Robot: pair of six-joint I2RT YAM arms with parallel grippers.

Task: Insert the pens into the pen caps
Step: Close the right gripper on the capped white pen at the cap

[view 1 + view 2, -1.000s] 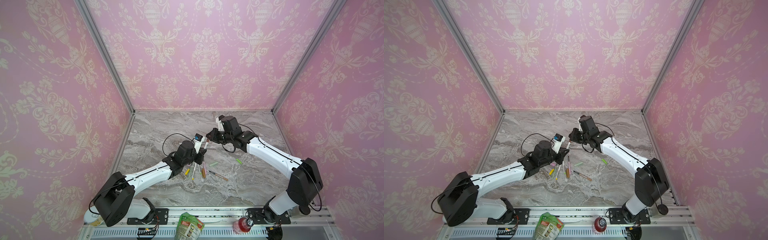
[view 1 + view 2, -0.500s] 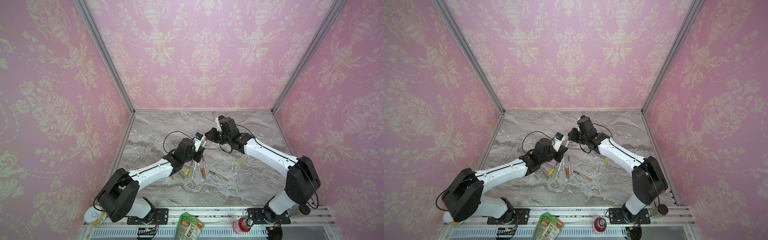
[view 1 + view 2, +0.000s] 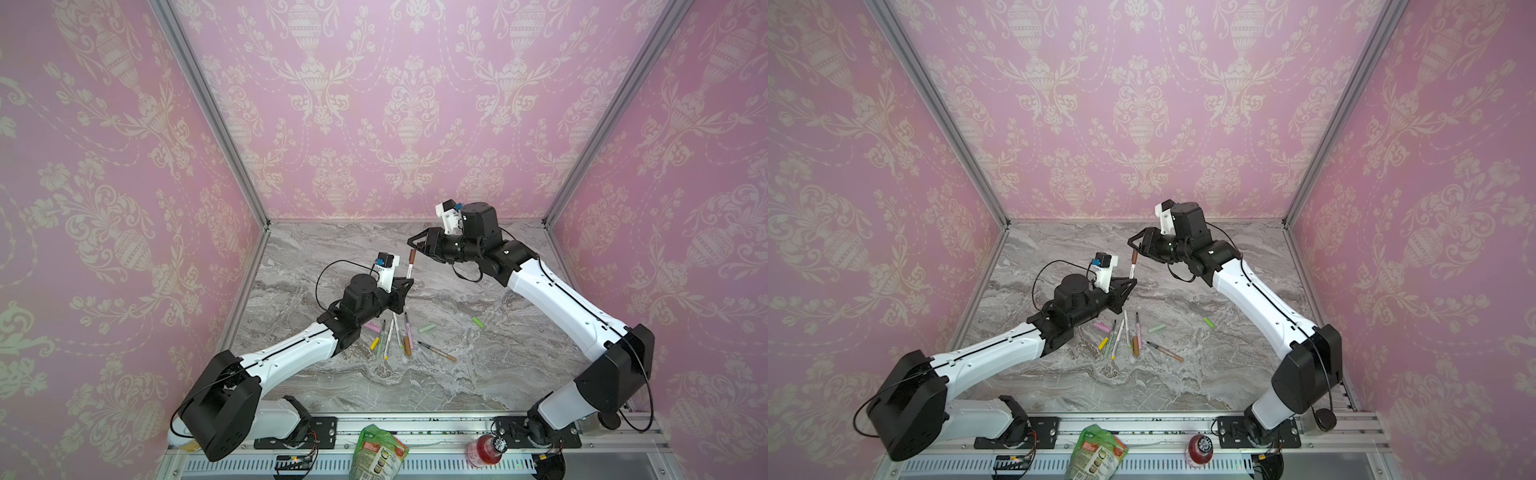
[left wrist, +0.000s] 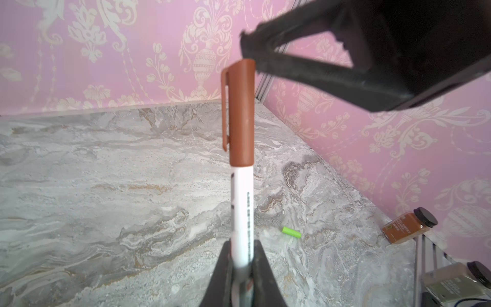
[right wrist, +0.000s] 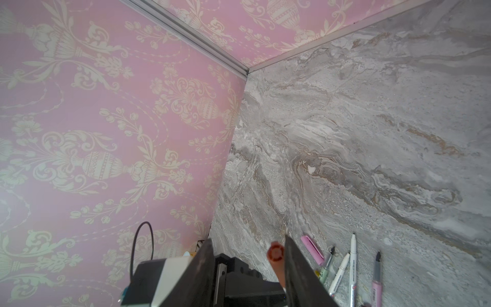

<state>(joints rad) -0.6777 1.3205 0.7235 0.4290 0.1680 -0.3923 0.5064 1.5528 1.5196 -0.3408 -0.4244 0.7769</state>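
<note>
The brown pen cap (image 3: 412,257) is flush on the white pen, so my right gripper should go down, grab the white pen's body (image 3: 410,271) and put the pen aside.
My left gripper (image 3: 405,286) (image 4: 241,255) is shut on a white pen (image 4: 241,207), held upright above the marble table (image 3: 478,374). A brown pen cap (image 3: 412,256) (image 3: 1134,257) (image 4: 240,114) sits on the pen's top end. My right gripper (image 3: 415,246) (image 5: 248,239) stands open around that cap (image 5: 276,255), which lies against one finger with a wide gap to the other. Several pens (image 3: 388,338) lie loose on the table with a pink cap (image 3: 372,326), a yellow cap (image 3: 375,343), a pale green cap (image 3: 426,328) and a lime green cap (image 3: 478,321).
Pink patterned walls close in the table on three sides. A green bag (image 3: 376,455) and a red-topped bottle (image 3: 484,449) stand on the front rail. Two spice jars (image 4: 409,228) stand at the table's right edge.
My right gripper has opened and let go of the brown cap, which stays on the pen. The left gripper keeps its hold and has risen a little.
</note>
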